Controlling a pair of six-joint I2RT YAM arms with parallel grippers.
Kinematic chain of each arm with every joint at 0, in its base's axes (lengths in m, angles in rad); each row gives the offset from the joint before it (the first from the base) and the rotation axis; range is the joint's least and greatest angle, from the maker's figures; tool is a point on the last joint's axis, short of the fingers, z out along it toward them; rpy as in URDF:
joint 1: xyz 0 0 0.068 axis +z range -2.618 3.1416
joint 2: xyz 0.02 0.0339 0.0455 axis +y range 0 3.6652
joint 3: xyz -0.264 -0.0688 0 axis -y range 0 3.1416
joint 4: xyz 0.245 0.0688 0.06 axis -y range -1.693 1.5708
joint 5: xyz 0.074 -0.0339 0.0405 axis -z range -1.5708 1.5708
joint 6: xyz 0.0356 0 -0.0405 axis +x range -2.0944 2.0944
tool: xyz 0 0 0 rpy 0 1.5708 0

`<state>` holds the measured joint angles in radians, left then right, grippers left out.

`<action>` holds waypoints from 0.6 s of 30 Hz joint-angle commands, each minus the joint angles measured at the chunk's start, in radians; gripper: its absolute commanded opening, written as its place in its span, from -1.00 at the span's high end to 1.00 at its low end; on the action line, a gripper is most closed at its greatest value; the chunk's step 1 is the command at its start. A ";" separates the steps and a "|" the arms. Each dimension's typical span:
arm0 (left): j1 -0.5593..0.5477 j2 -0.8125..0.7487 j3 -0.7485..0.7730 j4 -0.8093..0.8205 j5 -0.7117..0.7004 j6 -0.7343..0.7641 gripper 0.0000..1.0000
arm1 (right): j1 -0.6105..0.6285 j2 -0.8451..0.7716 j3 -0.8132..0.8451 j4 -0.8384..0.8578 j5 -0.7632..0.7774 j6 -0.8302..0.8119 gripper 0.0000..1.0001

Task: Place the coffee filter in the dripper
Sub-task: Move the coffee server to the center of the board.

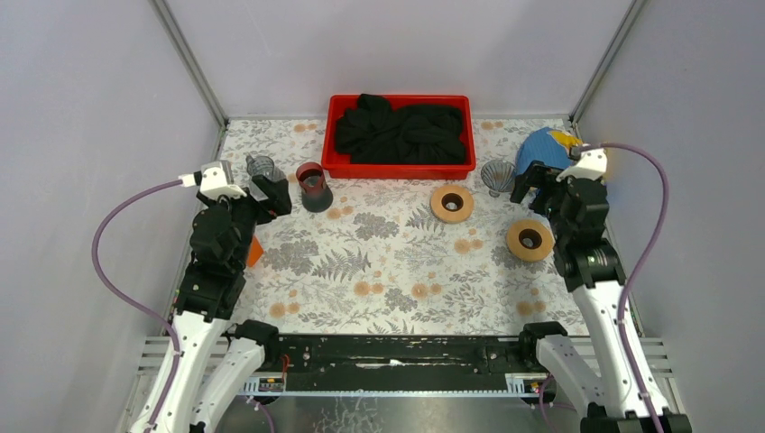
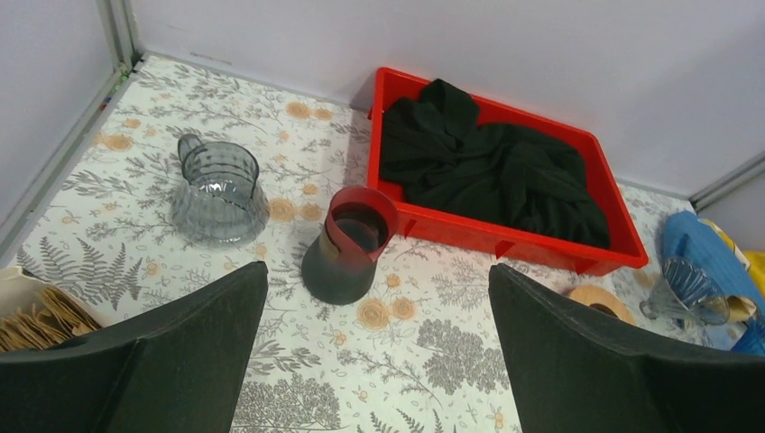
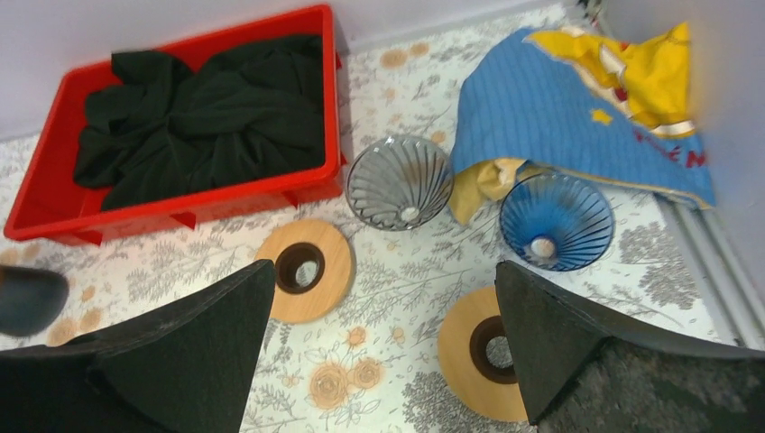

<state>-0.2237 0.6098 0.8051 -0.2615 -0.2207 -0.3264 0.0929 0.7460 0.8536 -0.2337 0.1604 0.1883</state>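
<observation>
The upright red cup is standing clear of the grey glass jug, so the robot's left gripper should keep moving down toward the cup's red rim [image 1: 307,170] until its fingers are on both sides of that rim.
A stack of brown paper coffee filters [image 2: 36,317] stands in a white holder at the lower left of the left wrist view, beside my left finger. A grey ribbed glass dripper [image 3: 400,182] [image 1: 497,176] sits upright by the red tray's right corner. A blue ribbed dripper [image 3: 555,221] sits to its right, against a cloth. My left gripper [image 2: 379,271] [image 1: 271,191] hangs open and empty above the table near a red cup on a dark base [image 2: 350,244]. My right gripper [image 3: 384,265] [image 1: 532,185] is open and empty above two wooden rings.
A red tray [image 1: 400,168] holding black cloth stands at the back. A grey glass jug [image 2: 216,194] is at the far left. Wooden rings [image 1: 452,203] [image 1: 529,240] lie right of centre. A blue and yellow cloth [image 3: 586,108] is bunched in the back right corner.
</observation>
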 commanded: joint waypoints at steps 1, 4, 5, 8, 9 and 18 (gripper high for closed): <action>-0.023 0.002 -0.015 0.032 0.028 0.036 -1.00 | 0.005 0.062 0.062 -0.020 -0.095 0.033 -0.99; -0.029 0.055 0.011 0.017 0.027 0.038 -1.00 | 0.006 0.075 0.059 -0.003 -0.129 0.048 -0.98; -0.029 0.080 0.024 0.008 0.032 0.036 -1.00 | 0.005 0.076 0.054 -0.001 -0.138 0.048 -0.98; -0.030 0.180 0.094 -0.041 0.039 0.029 -1.00 | 0.005 0.071 0.042 0.001 -0.156 0.046 -0.98; -0.029 0.219 0.119 -0.058 0.037 0.030 -1.00 | 0.006 0.067 0.038 0.001 -0.164 0.044 -0.99; 0.003 0.529 0.333 -0.175 0.055 0.158 -1.00 | 0.007 -0.023 -0.055 0.049 -0.233 0.066 -0.99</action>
<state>-0.2413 1.0603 1.0489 -0.3817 -0.1936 -0.2672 0.0929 0.7700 0.8406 -0.2508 -0.0219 0.2321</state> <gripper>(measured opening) 0.997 0.992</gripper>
